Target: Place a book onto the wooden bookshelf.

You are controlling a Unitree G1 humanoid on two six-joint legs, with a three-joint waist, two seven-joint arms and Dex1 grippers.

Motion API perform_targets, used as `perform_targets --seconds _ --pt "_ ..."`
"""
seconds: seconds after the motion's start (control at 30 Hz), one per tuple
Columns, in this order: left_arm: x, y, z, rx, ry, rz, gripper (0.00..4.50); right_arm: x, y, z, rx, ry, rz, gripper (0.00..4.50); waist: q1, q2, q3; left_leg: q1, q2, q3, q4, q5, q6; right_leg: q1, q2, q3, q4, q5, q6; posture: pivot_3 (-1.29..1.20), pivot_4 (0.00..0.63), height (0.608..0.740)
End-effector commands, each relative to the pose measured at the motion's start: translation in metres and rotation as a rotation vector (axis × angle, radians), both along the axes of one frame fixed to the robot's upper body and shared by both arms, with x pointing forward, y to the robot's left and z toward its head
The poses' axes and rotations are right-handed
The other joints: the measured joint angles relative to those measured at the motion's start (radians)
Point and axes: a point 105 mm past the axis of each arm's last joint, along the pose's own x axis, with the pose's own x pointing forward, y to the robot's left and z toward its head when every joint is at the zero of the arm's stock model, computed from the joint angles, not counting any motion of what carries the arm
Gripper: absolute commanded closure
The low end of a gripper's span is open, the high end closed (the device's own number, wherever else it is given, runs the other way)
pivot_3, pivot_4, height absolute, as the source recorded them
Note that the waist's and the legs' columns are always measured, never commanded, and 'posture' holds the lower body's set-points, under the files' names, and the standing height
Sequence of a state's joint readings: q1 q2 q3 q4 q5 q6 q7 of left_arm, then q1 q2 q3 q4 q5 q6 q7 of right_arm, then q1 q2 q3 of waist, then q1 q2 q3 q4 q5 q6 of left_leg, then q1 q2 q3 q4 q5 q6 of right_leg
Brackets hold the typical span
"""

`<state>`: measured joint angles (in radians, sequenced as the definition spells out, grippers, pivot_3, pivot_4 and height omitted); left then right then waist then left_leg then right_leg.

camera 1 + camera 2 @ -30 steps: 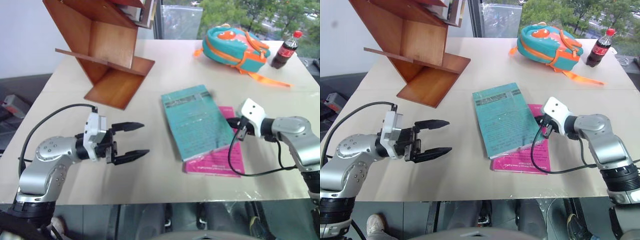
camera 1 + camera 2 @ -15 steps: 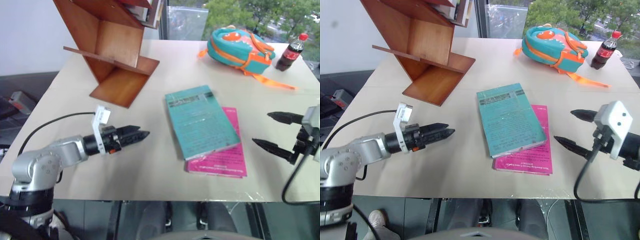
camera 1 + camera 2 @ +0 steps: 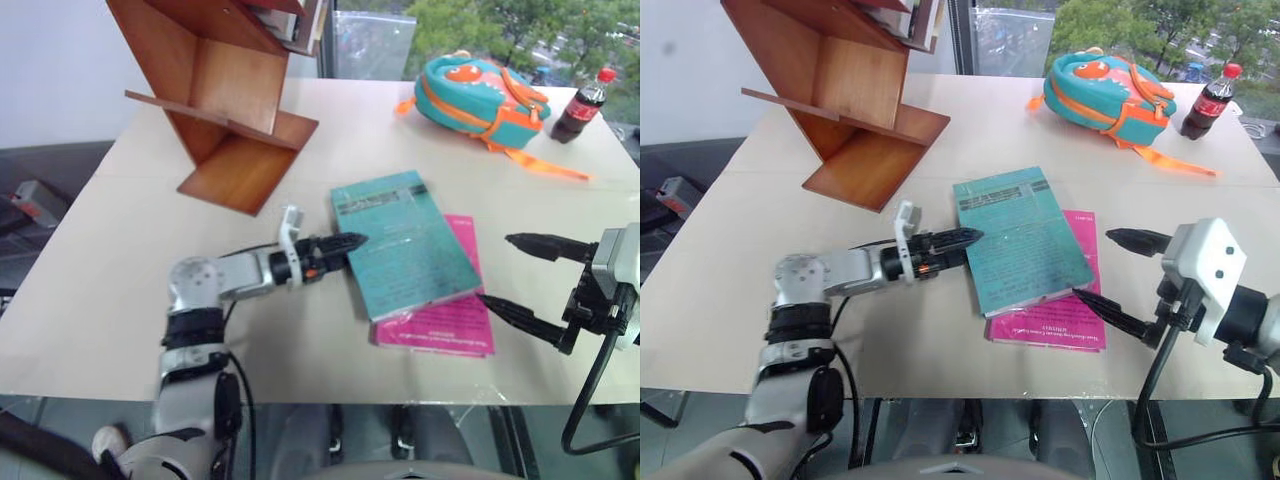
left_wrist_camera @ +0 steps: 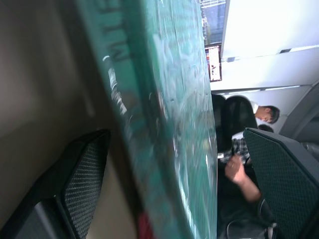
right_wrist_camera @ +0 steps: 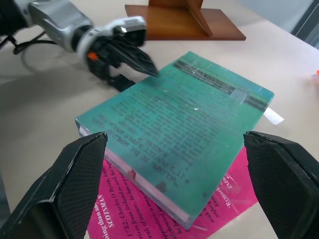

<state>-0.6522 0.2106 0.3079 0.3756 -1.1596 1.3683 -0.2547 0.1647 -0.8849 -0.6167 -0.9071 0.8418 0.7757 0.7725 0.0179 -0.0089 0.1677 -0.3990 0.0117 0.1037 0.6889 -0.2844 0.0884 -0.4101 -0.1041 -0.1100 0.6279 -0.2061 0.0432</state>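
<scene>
The wooden bookshelf (image 3: 228, 128) is far away from my right gripper, so my left gripper should grab the teal-green book's spine (image 3: 358, 276) and take the book to the bookshelf.
The teal-green book (image 3: 400, 245) lies flat mid-table, partly on top of a pink book (image 3: 440, 325). My left gripper (image 3: 345, 243) is open at the teal book's left edge. In the left wrist view that edge (image 4: 149, 124) runs between its two fingers (image 4: 79, 184), so they straddle it. My right gripper (image 3: 497, 270) is open to the right of both books, fingers spread wide and holding nothing. The wooden bookshelf (image 3: 215, 90) stands at the table's far left, its tilted boards resting on the tabletop.
A teal and orange backpack (image 3: 478, 88) and a cola bottle (image 3: 580, 105) sit at the far right of the beige table (image 3: 110, 260). Other books stand in the shelf's upper part (image 3: 300, 20). A seated person (image 4: 244, 164) shows in the background.
My left gripper rolled and moved right to the teal book's edge. My right gripper, shut beside the books a second ago, opened and drew back to the right.
</scene>
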Motion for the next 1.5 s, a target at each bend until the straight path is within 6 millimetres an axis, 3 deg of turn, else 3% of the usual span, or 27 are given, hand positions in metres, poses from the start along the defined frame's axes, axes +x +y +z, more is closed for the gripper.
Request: perform_targets --seconds 0.03,0.17,0.37,0.53,0.7,0.87,0.93,1.07,1.17,1.23,1.5 --pt "0.006 -0.008 0.003 -0.032 0.000 0.011 0.00 -0.003 0.000 0.008 -0.033 -0.053 -0.016 0.03 0.000 0.000 0.000 0.000 0.000 0.000 0.000 0.000 0.000 0.000 0.000 0.000 0.000 0.000 0.000 0.00 0.150 0.740" --pt "0.007 -0.012 0.000 -0.073 0.042 0.011 1.22 -0.006 -0.001 0.004 -0.033 -0.048 -0.031 0.00 0.000 0.000 0.000 0.000 0.000 0.000 0.000 0.000 0.000 0.000 0.000 0.000 0.000 0.000 0.000 0.00 0.150 0.740" --pt "0.005 -0.002 0.013 -0.127 0.024 0.005 3.81 -0.004 -0.003 0.000 -0.027 -0.042 -0.041 0.00 -0.002 0.000 0.000 0.000 0.000 0.000 0.000 0.000 0.000 0.000 0.000 0.001 0.000 0.000 0.000 0.00 0.150 0.740" --pt "-0.007 0.017 0.052 -0.223 -0.085 -0.061 3.81 0.002 -0.004 -0.001 -0.013 -0.059 -0.033 0.00 -0.004 0.000 0.000 0.000 0.001 0.000 0.000 0.000 0.000 0.000 0.000 0.001 0.000 0.000 0.000 0.00 0.150 0.740" --pt "-0.016 0.035 0.098 -0.110 -0.323 -0.068 3.81 0.007 -0.007 0.000 0.040 -0.103 -0.009 0.00 -0.002 -0.002 0.001 0.000 0.000 0.000 0.000 0.000 0.000 0.000 0.000 0.000 0.000 0.000 0.000 0.00 0.150 0.740" --pt "-0.030 0.027 0.176 0.147 -0.991 0.007 3.81 0.016 0.002 0.025 0.182 -0.193 0.077 0.00 -0.002 -0.004 0.002 0.001 -0.001 0.001 0.000 0.000 0.000 0.000 -0.001 -0.001 0.000 0.000 0.000 0.00 0.150 0.740" --pt "-0.037 0.025 0.192 0.244 -1.208 -0.018 3.81 0.018 0.006 0.035 0.219 -0.217 0.101 0.00 -0.003 -0.003 0.002 0.001 -0.001 0.001 0.000 0.000 -0.001 0.000 0.000 -0.003 0.000 0.000 0.000 0.00 0.150 0.740" --pt "-0.032 0.043 0.229 0.640 -1.771 0.009 3.81 0.026 0.011 0.049 0.261 -0.245 0.136 0.00 -0.005 -0.001 0.002 0.001 -0.001 0.002 -0.002 0.000 -0.001 0.000 0.001 -0.003 -0.001 0.000 -0.001 0.00 0.150 0.740" --pt "-0.028 0.060 0.232 0.914 -2.042 -0.094 3.81 0.029 0.013 0.052 0.267 -0.249 0.150 0.00 -0.004 -0.001 0.002 0.002 -0.001 0.003 -0.003 0.000 -0.001 -0.001 0.001 -0.002 -0.001 0.000 -0.001 0.00 0.150 0.740" --pt "-0.018 0.079 0.235 1.136 -2.132 -0.153 3.81 0.031 0.014 0.053 0.264 -0.251 0.157 0.00 -0.004 -0.001 0.002 0.000 -0.001 0.003 -0.003 0.000 -0.001 -0.002 0.001 -0.003 -0.001 0.000 -0.001 0.00 0.150 0.740" --pt "0.011 0.140 0.253 1.612 -2.134 -0.256 3.81 0.037 0.021 0.055 0.272 -0.257 0.180 0.00 -0.003 -0.003 0.004 -0.003 -0.001 0.002 -0.002 0.000 0.000 -0.003 0.000 -0.005 -0.002 0.000 0.000 0.00 0.150 0.740"
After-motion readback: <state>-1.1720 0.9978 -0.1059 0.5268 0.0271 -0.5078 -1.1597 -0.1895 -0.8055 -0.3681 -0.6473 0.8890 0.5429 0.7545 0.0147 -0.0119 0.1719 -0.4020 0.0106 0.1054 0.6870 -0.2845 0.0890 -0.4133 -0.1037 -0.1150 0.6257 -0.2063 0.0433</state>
